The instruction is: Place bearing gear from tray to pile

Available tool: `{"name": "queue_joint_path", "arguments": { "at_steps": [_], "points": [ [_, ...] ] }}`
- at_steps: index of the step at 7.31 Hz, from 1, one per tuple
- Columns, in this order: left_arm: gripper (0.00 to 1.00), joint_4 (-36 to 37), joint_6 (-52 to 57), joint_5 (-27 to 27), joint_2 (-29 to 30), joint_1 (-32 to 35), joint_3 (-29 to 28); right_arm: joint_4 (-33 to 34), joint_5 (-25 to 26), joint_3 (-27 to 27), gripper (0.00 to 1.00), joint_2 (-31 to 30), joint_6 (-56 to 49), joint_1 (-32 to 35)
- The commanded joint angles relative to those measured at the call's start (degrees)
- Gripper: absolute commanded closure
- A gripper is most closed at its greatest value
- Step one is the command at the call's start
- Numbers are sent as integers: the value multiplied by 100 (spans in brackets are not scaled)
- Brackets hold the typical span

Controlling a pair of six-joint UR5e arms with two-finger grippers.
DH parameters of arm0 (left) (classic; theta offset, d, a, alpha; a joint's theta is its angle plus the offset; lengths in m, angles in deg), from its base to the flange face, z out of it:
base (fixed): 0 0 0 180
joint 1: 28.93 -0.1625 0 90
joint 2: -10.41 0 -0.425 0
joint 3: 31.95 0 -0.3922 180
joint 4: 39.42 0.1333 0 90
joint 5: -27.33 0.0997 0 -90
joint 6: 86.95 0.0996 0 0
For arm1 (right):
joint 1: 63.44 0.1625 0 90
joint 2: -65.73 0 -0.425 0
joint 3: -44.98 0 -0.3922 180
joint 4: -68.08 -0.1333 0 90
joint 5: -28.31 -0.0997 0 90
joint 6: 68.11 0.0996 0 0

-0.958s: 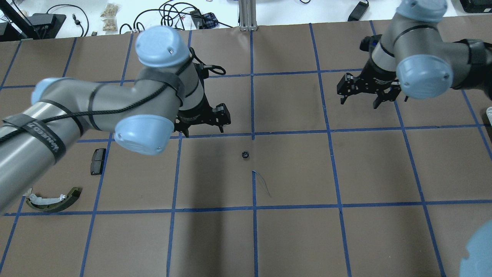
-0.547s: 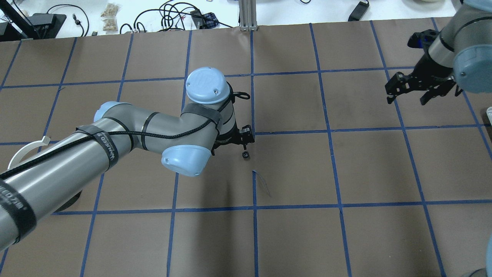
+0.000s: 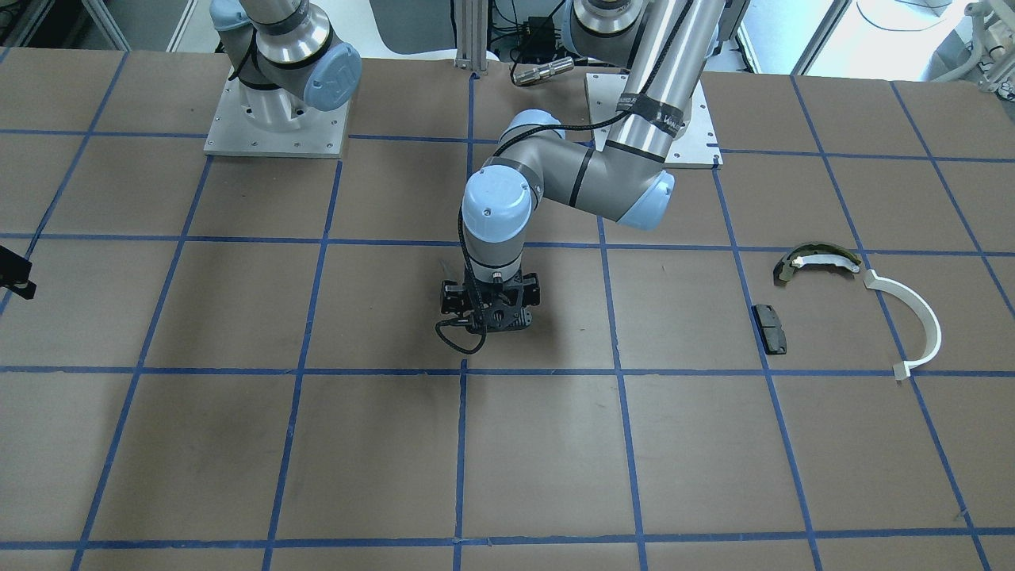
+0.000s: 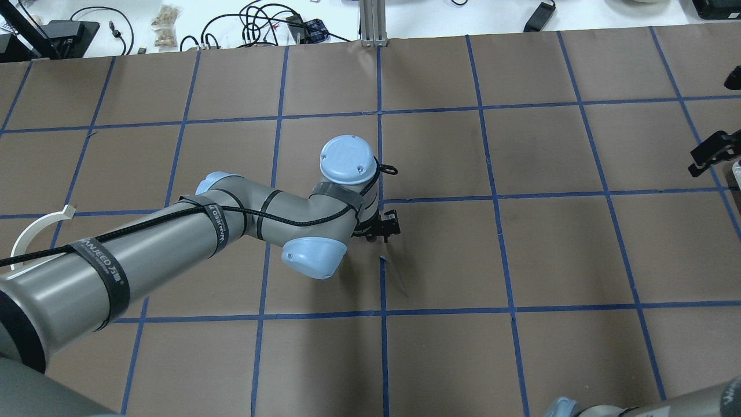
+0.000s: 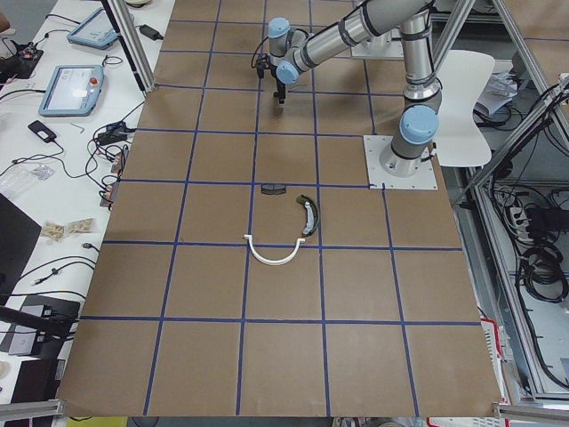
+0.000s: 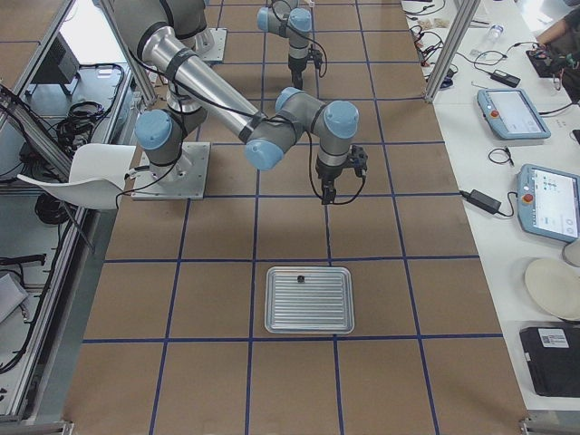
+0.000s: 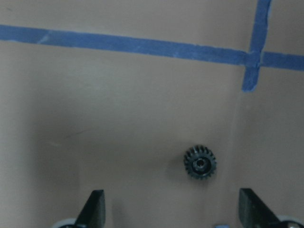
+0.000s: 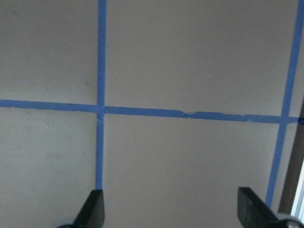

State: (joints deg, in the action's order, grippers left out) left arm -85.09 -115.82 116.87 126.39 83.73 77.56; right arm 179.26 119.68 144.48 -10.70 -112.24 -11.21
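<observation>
The gear in the tray is far away from my left gripper, so next my right gripper picks that gear up out of the tray and brings it toward the table's middle (image 3: 466,366).
A small black toothed gear (image 7: 200,162) lies on the brown table paper near a blue tape crossing. My left gripper (image 7: 171,209) is open and hangs right over it, its fingertips (image 7: 95,206) to either side and nearer the camera. The same gripper shows in the front view (image 3: 490,313) and overhead (image 4: 382,229), where it hides the gear. The pile lies far to my left: white half-ring arc (image 3: 912,325), olive-and-white brake shoe (image 3: 817,260), black pad (image 3: 770,327). My right gripper (image 8: 171,209) is open and empty over the right part of the table (image 4: 715,152).
A metal tray (image 6: 308,299) sits at the table's right end with one small dark part (image 6: 300,278) in it. Cables and devices lie beyond the far table edge. A thin dark line curves across the paper just in front of the left gripper.
My left arm swung right and came down over the gear, which it now hides overhead. My right arm moved right, towards the metal tray.
</observation>
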Motion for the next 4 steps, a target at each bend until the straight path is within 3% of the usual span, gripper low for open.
{"name": "queue_joint_path", "arguments": {
  "at_steps": [1, 2, 3, 4],
  "points": [
    [0, 224, 21, 11, 73, 11, 0, 53, 231, -123, 0, 49, -683, -404],
    [37, 250, 47, 237, 73, 11, 0, 53, 233, -229, 0, 197, -1181, -658],
    [65, 251, 74, 344, 64, 19, -9, 105, 224, -421, 0, 399, -1604, -974],
    [87, 259, 74, 345, 73, 20, 0, 123, 215, -693, 0, 801, -1556, -1073]
  ]
}}
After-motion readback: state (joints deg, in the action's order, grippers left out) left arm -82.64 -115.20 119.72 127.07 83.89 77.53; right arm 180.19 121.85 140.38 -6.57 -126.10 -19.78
